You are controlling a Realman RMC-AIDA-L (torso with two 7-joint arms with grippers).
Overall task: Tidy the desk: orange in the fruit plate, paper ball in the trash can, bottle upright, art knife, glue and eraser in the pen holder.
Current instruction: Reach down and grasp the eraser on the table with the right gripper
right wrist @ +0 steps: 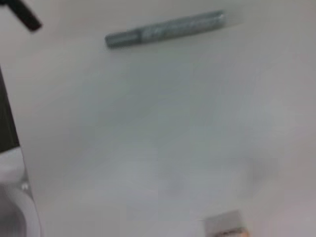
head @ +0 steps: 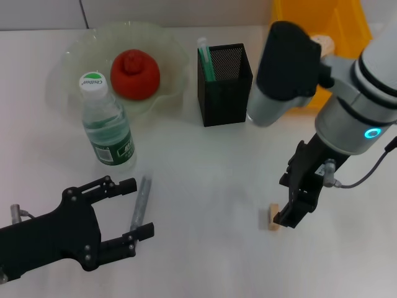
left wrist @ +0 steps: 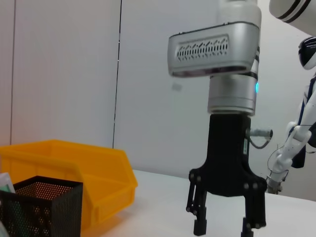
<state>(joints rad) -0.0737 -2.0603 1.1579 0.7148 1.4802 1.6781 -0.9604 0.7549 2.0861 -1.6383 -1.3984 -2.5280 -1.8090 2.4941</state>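
Observation:
The eraser lies free next to the open fingers of my right gripper. I should go on moving them down toward it until they are on both sides of the eraser, before I close them.
The orange lies in the fruit plate at the back left. The bottle stands upright in front of the plate. The pen holder holds a green-and-white stick. The grey art knife lies on the table between the fingers of my open left gripper. The eraser lies just beside my right gripper, which points down at the table with its fingers apart; it also shows in the right wrist view. A pale wad, probably the paper ball, lies in the trash can.
The right arm's grey forearm hangs over the table between the pen holder and the trash can. The right wrist view shows the art knife and the eraser on the white table. The left wrist view shows the trash can behind the pen holder.

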